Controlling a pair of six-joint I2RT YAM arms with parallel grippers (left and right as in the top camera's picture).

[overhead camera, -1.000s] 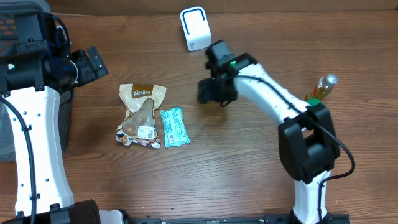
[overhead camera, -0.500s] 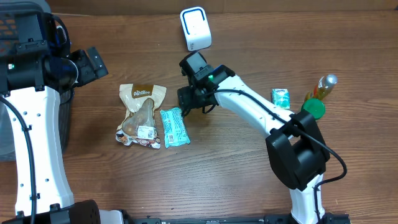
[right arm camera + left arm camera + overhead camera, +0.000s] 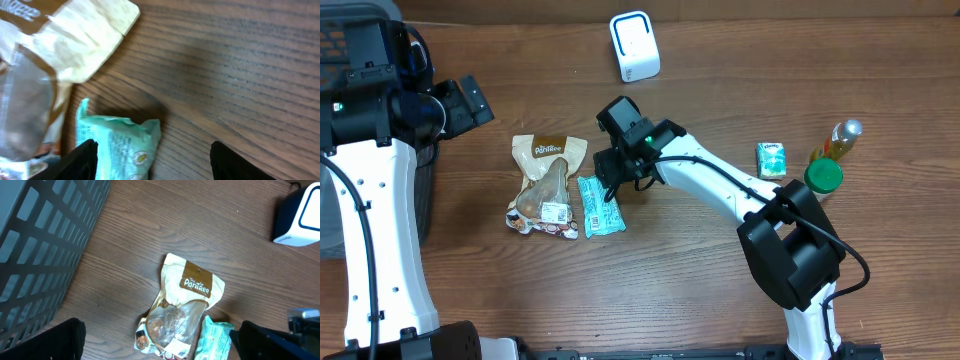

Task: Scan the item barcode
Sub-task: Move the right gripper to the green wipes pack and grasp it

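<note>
My right gripper should pull the teal packet onto the clear wood (image 3: 648, 206) before it works at the packet's edge for scanning, because the packet is right up against the tan pouch (image 3: 580, 207).
A teal wet-wipes packet (image 3: 601, 204) lies flat on the wooden table beside a tan "Pantree" pouch (image 3: 548, 185). The white and blue scanner (image 3: 634, 46) stands at the back. My right gripper (image 3: 612, 178) hovers open over the packet's upper end. In the right wrist view the teal packet (image 3: 120, 150) sits toward the left finger of the right gripper (image 3: 155, 162), apart from both fingers, with the pouch (image 3: 60, 55) further left. My left gripper (image 3: 470, 100) is wide open and holds nothing. The left wrist view looks down on the pouch (image 3: 182, 310), packet (image 3: 212, 340) and scanner (image 3: 300, 217).
A dark mesh basket (image 3: 45, 245) stands at the table's left edge. To the right are a small green carton (image 3: 772, 159), a round green lid (image 3: 823, 176) and a yellow bottle (image 3: 840, 140). The right arm stretches across the table's middle.
The right arm has swung left and forward from below the scanner to the teal packet's upper end, uncovering the green carton and lid. The left arm has not moved.
</note>
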